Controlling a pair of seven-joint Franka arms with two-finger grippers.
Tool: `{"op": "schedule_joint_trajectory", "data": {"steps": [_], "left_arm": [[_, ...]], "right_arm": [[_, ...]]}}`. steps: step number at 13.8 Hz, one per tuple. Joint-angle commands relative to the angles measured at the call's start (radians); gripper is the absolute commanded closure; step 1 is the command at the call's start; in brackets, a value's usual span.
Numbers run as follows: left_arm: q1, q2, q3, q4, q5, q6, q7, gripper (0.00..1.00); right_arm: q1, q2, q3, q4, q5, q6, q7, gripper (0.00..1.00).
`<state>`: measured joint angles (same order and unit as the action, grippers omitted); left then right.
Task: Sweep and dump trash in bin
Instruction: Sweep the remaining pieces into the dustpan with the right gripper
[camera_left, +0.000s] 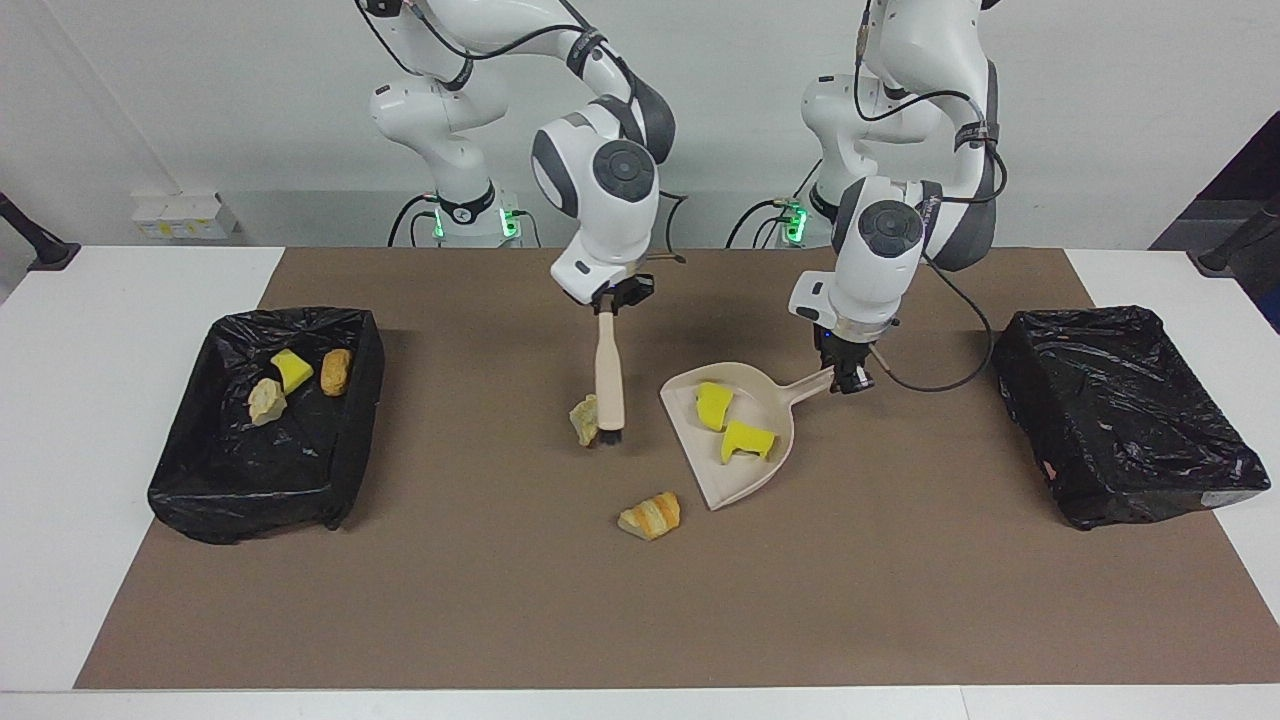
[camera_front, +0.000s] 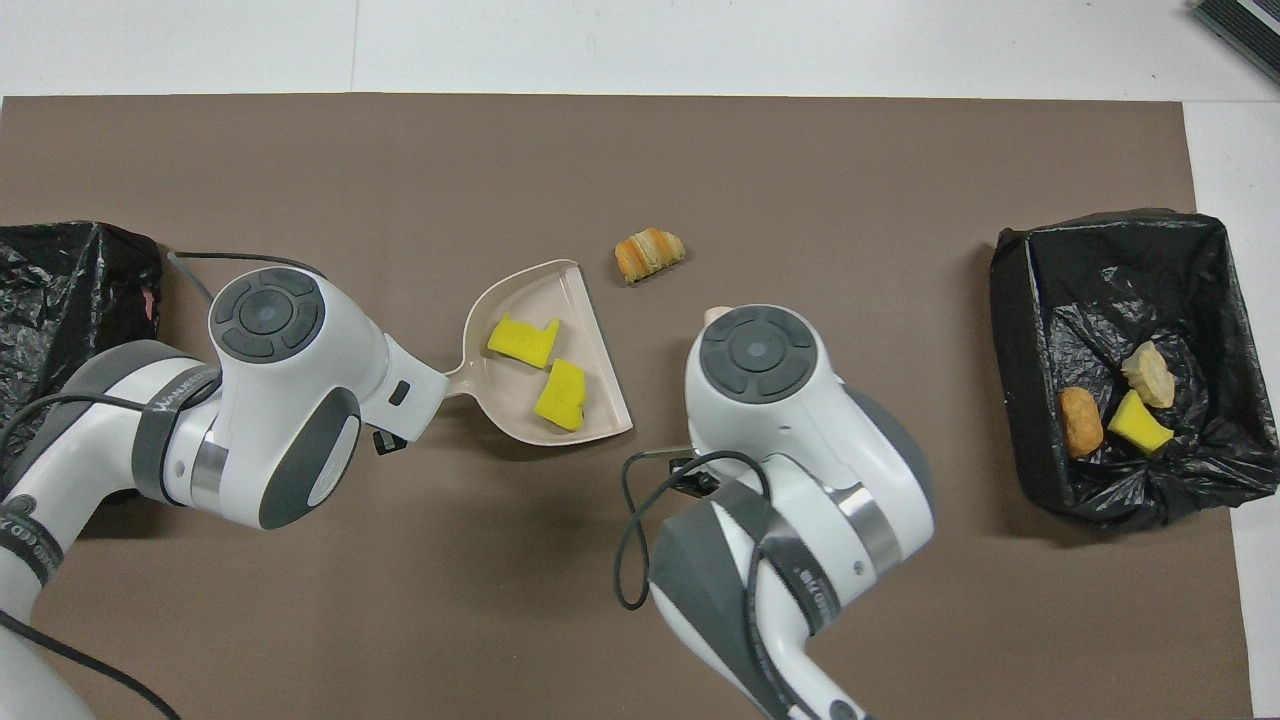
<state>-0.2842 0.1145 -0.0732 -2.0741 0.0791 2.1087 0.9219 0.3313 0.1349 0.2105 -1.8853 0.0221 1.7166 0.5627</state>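
The brush (camera_left: 611, 434) is standing between the pale chunk and the dustpan, so my right gripper should bring it to the chunk's far side (camera_left: 569, 419) before sweeping the chunk in.
My left gripper (camera_left: 848, 378) is shut on the handle of a beige dustpan (camera_left: 742, 477) (camera_front: 520, 300) that lies on the brown mat. Two yellow trash chunks (camera_left: 712, 405) (camera_front: 523, 340) rest in the pan. My right gripper (camera_left: 612, 300) is shut on a wooden brush (camera_left: 608, 375), which hangs almost upright with its bristles by a pale chunk (camera_left: 583, 418). An orange chunk (camera_left: 650, 516) (camera_front: 650, 253) lies loose, farther from the robots. The bin (camera_left: 345, 440) (camera_front: 1010, 330) at the right arm's end holds three chunks. The overhead view hides both grippers under their wrists.
A second black-lined bin (camera_left: 1125, 415) (camera_front: 70, 290) sits at the left arm's end of the table. The brown mat (camera_left: 500, 600) covers most of the white table. A cable loops off the right arm's wrist (camera_front: 640, 530).
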Motion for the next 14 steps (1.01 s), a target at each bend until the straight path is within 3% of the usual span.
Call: {"op": "schedule_joint_trajectory", "data": {"steps": [1,3,7,11,14], "left_arm": [[-0.006,-0.035,0.01,-0.043,-0.009,0.023,-0.003,1.0],[-0.006,-0.035,0.01,-0.043,-0.009,0.022,-0.005,1.0],[-0.006,-0.035,0.01,-0.043,-0.009,0.024,-0.005,1.0],[-0.006,-0.035,0.01,-0.043,-0.009,0.022,-0.005,1.0],[-0.006,-0.035,0.01,-0.043,-0.009,0.022,-0.006,1.0]], "right_arm": [[-0.098,-0.081,0.007,-0.191,0.018,0.123,-0.023,1.0],[-0.107,-0.086,0.009,-0.271,0.019,0.266,-0.026,1.0],[0.009,0.003,0.012,-0.265,0.03,0.369,-0.001,1.0],[0.161,0.135,0.012,-0.086,0.136,0.406,0.013,1.0],[0.207,0.14,0.01,-0.035,0.18,0.396,0.06,1.0]]}}
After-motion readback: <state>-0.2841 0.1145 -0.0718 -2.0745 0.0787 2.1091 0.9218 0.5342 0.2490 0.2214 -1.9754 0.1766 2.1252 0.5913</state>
